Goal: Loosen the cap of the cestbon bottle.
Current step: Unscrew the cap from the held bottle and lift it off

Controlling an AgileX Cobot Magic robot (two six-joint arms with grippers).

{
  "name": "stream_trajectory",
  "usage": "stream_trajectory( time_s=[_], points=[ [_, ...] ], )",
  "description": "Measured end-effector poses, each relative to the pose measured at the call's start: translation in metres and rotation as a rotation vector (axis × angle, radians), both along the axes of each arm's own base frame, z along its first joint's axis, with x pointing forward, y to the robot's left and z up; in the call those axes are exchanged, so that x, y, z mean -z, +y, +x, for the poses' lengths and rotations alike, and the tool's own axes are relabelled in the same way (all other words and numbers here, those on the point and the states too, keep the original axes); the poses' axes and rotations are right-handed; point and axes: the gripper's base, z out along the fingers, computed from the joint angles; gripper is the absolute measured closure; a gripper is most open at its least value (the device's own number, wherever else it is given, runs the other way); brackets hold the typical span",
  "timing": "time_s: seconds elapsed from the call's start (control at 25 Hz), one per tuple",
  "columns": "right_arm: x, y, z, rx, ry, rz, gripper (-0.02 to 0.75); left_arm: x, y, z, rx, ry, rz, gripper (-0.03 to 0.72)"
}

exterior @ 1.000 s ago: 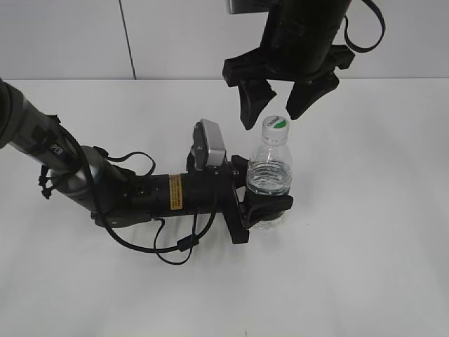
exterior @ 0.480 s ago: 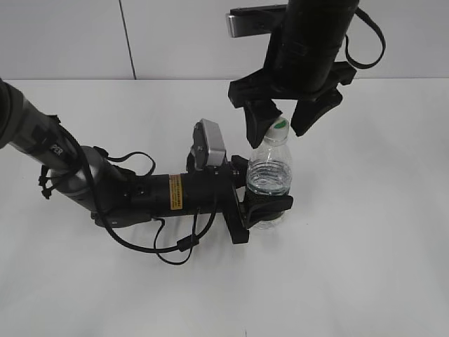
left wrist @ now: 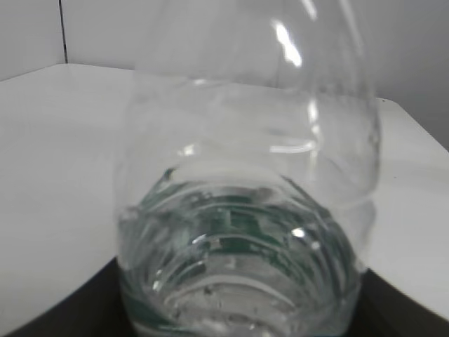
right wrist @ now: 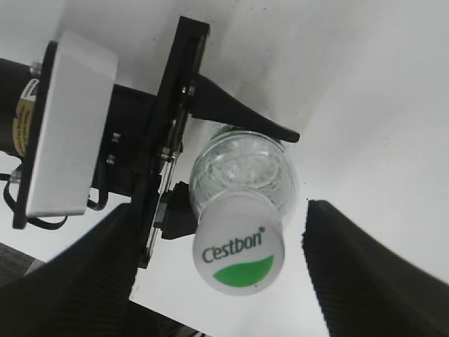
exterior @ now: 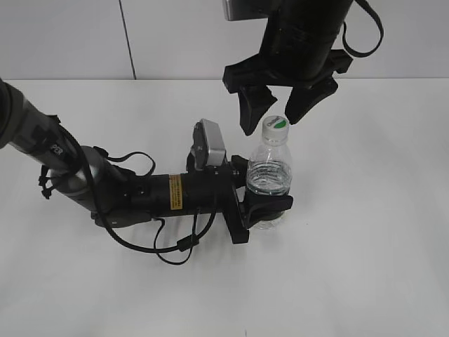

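The white cap [exterior: 276, 128] will come all the way off and leave the bottle behind when I lift, because my left gripper is closed around the bottle's lower body [exterior: 269, 191].
The clear ribbed cestbon bottle [exterior: 269, 175] stands upright on the white table, part full of water. My left gripper [exterior: 265, 207] is shut on its lower body; the left wrist view is filled by the bottle [left wrist: 245, 210]. The white cap [exterior: 276, 127] with a green patch sits on the neck. My right gripper [exterior: 279, 112] hangs open just above it, one finger on each side, not touching. In the right wrist view the cap [right wrist: 238, 253] reads "Cestbon" and lies between the two spread fingers [right wrist: 224, 274].
The left arm [exterior: 105, 189] lies low across the table from the left, with its wrist camera [exterior: 210, 142] and loose cables [exterior: 179, 246] beside the bottle. A grey wall [exterior: 175, 35] runs behind the table.
My right gripper dropped around the cap half a second ago, then rose again; it now sits just above the cap, open as before. The bottle and left gripper have not moved.
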Motion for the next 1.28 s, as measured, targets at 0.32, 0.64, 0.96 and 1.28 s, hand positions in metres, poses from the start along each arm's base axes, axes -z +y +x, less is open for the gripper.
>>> stream_trajectory(
  time_s=[0.32,0.64,0.96,1.28],
  points=[
    [0.0015,-0.0003,-0.0008,-0.031,-0.001,-0.005,0.216,0.0002,0.0000,-0.0002,0.003,0.000,0.002,0.283],
    [0.0080,-0.0003,-0.0041,-0.047,0.029,-0.003,0.255,0.0002,0.0000,-0.0002,0.003,-0.001,0.002,0.283],
    [0.0059,-0.0027,-0.0036,-0.051,0.010,-0.022,0.358,0.0002,0.0000,-0.0003,0.003,-0.001,0.002,0.283],
    [0.0015,-0.0060,-0.0040,-0.083,-0.020,-0.045,0.441,0.0001,-0.0003,-0.0007,0.006,0.000,0.001,0.283]
  ],
)
